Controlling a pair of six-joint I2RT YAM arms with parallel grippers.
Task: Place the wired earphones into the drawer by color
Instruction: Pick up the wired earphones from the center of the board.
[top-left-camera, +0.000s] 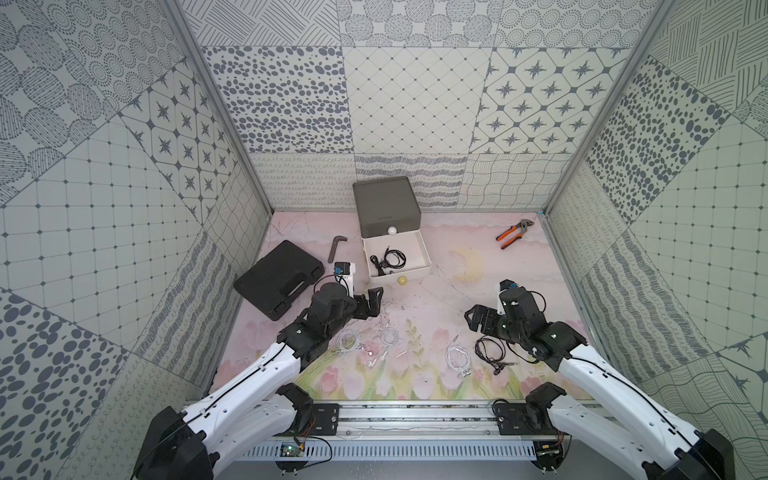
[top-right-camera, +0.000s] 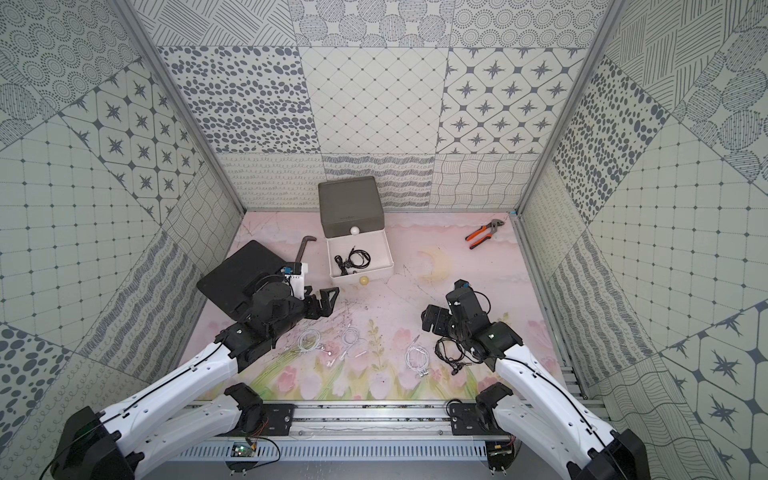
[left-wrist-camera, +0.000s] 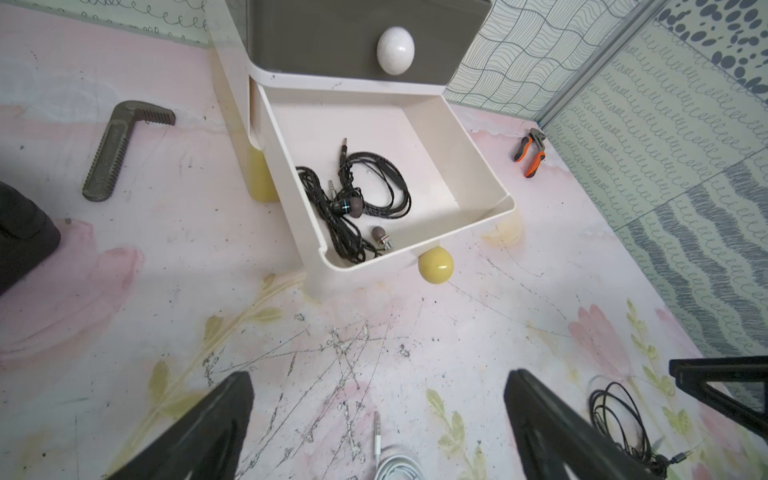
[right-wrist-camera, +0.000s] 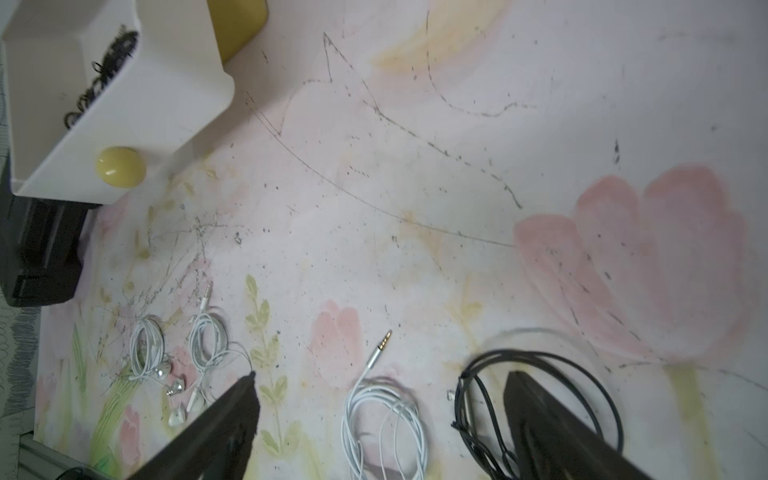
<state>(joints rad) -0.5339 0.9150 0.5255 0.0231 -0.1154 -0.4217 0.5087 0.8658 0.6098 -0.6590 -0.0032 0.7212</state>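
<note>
The black coil (top-left-camera: 490, 352) is far from my left gripper, so my right gripper should pinch the coil's loop (top-left-camera: 478, 346) and take it to the black earphones in the drawer.
The drawer (top-left-camera: 386, 208) unit stands at the back, its white middle tier (left-wrist-camera: 478, 166) pulled out. Black wired earphones (left-wrist-camera: 361, 199) lie inside it, seen in both top views (top-right-camera: 353, 261). On the mat near the front lie three white coils (top-left-camera: 348, 340) (top-left-camera: 389, 336) (top-left-camera: 457, 357) and one black coil (top-left-camera: 490, 351). My left gripper (top-left-camera: 370, 311) hovers open and empty in front of the drawer, with a white coil (left-wrist-camera: 395, 465) below it. My right gripper (right-wrist-camera: 381, 375) is open over a white coil (right-wrist-camera: 386, 419) and the black coil (right-wrist-camera: 540, 357).
A flat black case (top-left-camera: 278, 278) lies at the left and a serrated metal bar (top-left-camera: 336, 247) beside the drawer. Orange-handled pliers (top-left-camera: 512, 233) sit at the back right. The yellow knob (top-left-camera: 402, 281) pokes out from the front of the white tier. Patterned walls close in three sides.
</note>
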